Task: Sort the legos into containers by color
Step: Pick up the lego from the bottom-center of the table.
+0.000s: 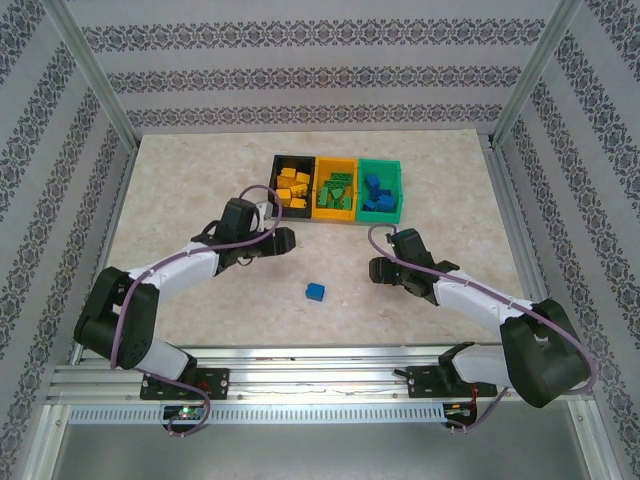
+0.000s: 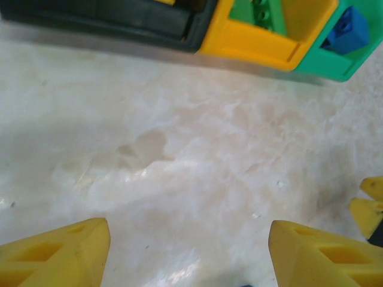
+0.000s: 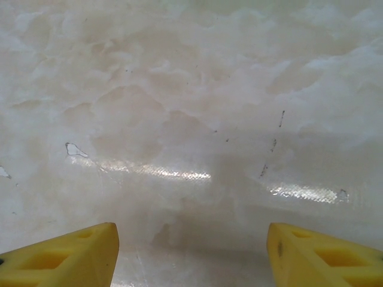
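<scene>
My right gripper is open and has a clear path from its fingers to the loose blue lego, so I should keep reaching until the fingers close around its sides.
Three joined containers stand at the back centre. The black bin holds yellow legos, the yellow-orange bin holds green legos, and the green bin holds blue legos. One blue lego lies loose on the table between the arms. My left gripper is open over bare table just in front of the black bin. My right gripper is open and empty, right of the loose lego.
The marble-patterned tabletop is ringed by patterned walls and metal posts. In the left wrist view the yellow-orange bin and green bin line the top edge, and yellow tips show at the right edge.
</scene>
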### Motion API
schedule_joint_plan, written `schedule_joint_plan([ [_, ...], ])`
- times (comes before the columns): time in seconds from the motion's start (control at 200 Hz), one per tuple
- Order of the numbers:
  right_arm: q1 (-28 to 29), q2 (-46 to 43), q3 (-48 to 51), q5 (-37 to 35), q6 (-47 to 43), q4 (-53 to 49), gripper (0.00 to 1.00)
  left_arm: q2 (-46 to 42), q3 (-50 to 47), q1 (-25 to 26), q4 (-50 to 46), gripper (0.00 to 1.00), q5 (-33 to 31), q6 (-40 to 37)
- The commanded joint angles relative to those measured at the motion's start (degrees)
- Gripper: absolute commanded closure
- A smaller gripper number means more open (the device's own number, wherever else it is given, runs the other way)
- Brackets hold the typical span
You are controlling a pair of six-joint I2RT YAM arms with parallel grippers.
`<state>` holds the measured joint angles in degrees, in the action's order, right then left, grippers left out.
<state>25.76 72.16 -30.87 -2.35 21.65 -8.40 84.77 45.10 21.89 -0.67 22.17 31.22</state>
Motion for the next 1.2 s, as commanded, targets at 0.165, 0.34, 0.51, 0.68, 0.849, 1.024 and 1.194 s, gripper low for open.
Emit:
schedule_joint_plan([
  [0.165, 4.04, 1.93, -5.46, -0.2, -0.95, -1.13, 0.33, 1.83, -3.27, -0.21, 10.21, 0.3, 1.15, 4.97],
  [0.34, 8.62, 2.78, -7.88, 0.13, 0.18, -1.28, 0.32, 6.57, 2.18, -0.21, 8.51, 0.3, 5.56, 4.4],
  [0.51, 15.79, 6.11, -11.84, -0.35, -0.79, -4.98, 0.32, 8.56, 3.48, -0.19, 9.67, 0.3, 6.62, 5.19],
  [0.68, 21.63, 11.77, -15.31, 2.95, -2.29, -8.27, 0.32, 8.75, 1.66, -0.2, 12.03, 0.3, 7.32, 7.44],
  [0.849, 26.27, 18.72, -21.82, 4.72, -5.99, -14.32, 0.32, 7.65, -0.83, -0.24, 13.19, 0.3, 6.35, 8.24],
  [1.024, 27.67, 23.76, -26.34, 5.93, -8.24, -16.61, 0.32, 5.86, -1.03, -0.19, 10.85, 0.3, 5.69, 7.51],
  [1.194, 28.12, 27.69, -29.47, 3.59, -10.08, -18.84, 0.32, 4.89, -1.93, -0.2, 10.83, 0.3, 4.89, 7.44],
])
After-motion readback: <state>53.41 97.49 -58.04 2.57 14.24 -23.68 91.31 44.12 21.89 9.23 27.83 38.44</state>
